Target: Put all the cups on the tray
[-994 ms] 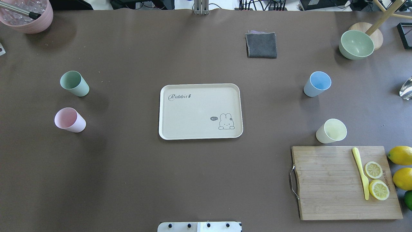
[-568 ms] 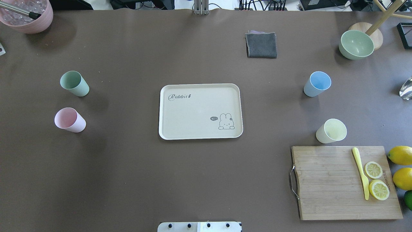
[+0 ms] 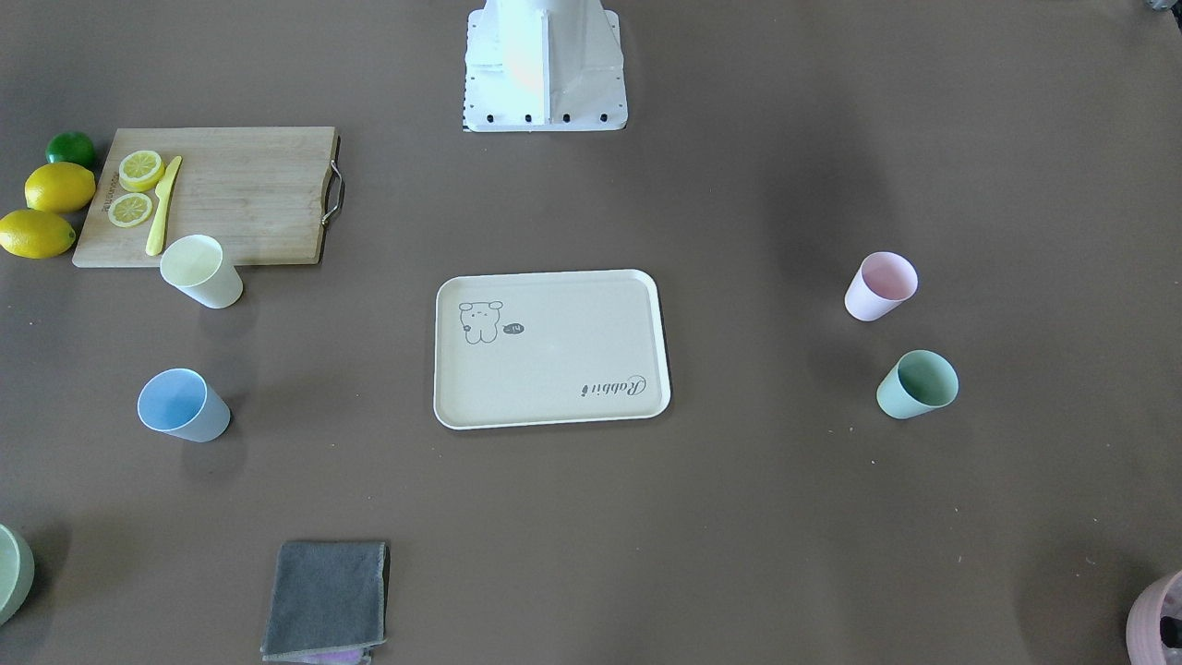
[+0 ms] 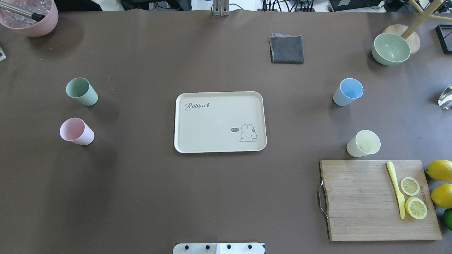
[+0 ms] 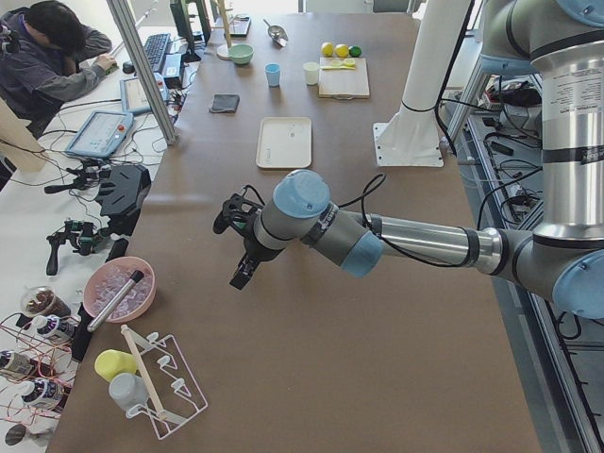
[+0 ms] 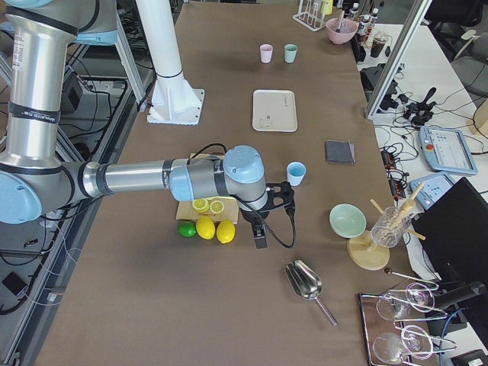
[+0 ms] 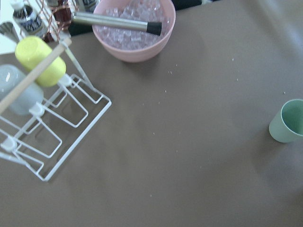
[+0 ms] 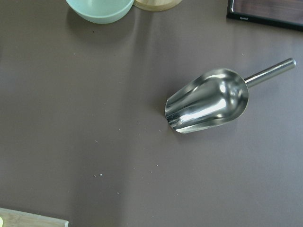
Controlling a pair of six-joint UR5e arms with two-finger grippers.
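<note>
The mint green cup point(image 3: 917, 386) is upright and clear of the pink cup. My left gripper should carry on going to the mint rim point(image 3: 955, 382) and close across its side.
The cream tray point(image 4: 212, 123) lies at the table's middle with nothing on it. The mint green cup point(image 4: 82, 91) and the pink cup point(image 4: 76, 131) stand to its left. The light blue cup point(image 4: 348, 92) and the pale yellow cup point(image 4: 363, 143) stand to its right. My left gripper point(image 5: 238, 276) shows only in the exterior left view, above bare table far from the tray. My right gripper point(image 6: 259, 235) shows only in the exterior right view, by the lemons. I cannot tell whether either is open or shut. The left wrist view shows the mint cup point(image 7: 289, 121).
A wooden cutting board point(image 4: 360, 201) with lemon slices and a yellow knife lies front right, lemons point(image 4: 439, 170) beside it. A grey cloth point(image 4: 286, 49), a pale green bowl point(image 4: 391, 48) and a pink pot point(image 4: 30, 16) stand at the back. A metal scoop point(image 8: 208, 100) lies under the right wrist.
</note>
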